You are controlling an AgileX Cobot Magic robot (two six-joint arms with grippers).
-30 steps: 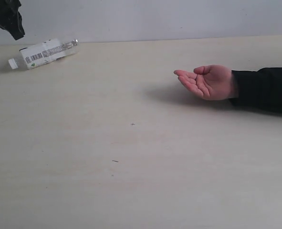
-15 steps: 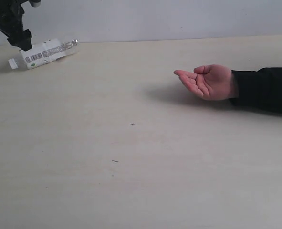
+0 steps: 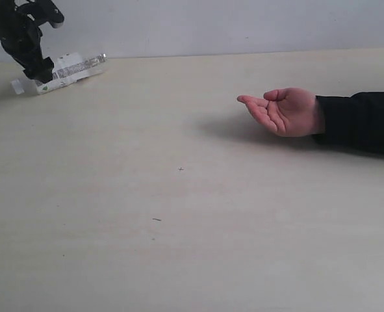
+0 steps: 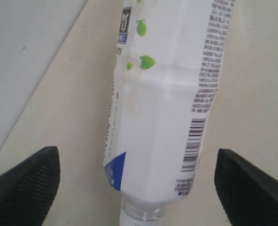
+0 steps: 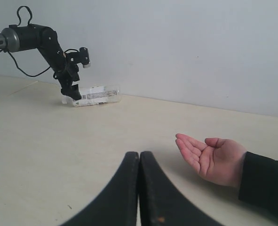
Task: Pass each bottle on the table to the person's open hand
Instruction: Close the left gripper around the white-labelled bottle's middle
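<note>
My left gripper keeps going toward the bottle's middle, as its open fingers are clear of both sides of the bottle [image 4: 150, 178], and closes at the bottle's barcode [image 4: 192, 146].
One bottle [image 3: 67, 70] with a green-and-white label and a white cap lies on its side at the table's [image 3: 179, 227] far left. My left gripper [image 3: 41, 70] has come down over its neck end and stands open, one finger on each side. In the left wrist view the bottle [image 4: 162, 108] fills the gap between the fingers [image 4: 21, 183] without touching them. The person's open hand [image 3: 284, 110] waits palm up at the right, black sleeve behind it. My right gripper [image 5: 139, 157] is shut and empty, well above the table. The other bottles are out of view.
A pale wall [image 3: 243, 26] runs along the table's far edge just behind the bottle. The person's black-sleeved forearm [image 3: 364, 120] lies across the right side. In the right wrist view the left arm [image 5: 44, 42] with its cable stands over the bottle [image 5: 95, 96].
My left gripper has dropped from above the top-left corner down onto the bottle's neck end. The bottle, the hand and the right gripper have stayed put.
</note>
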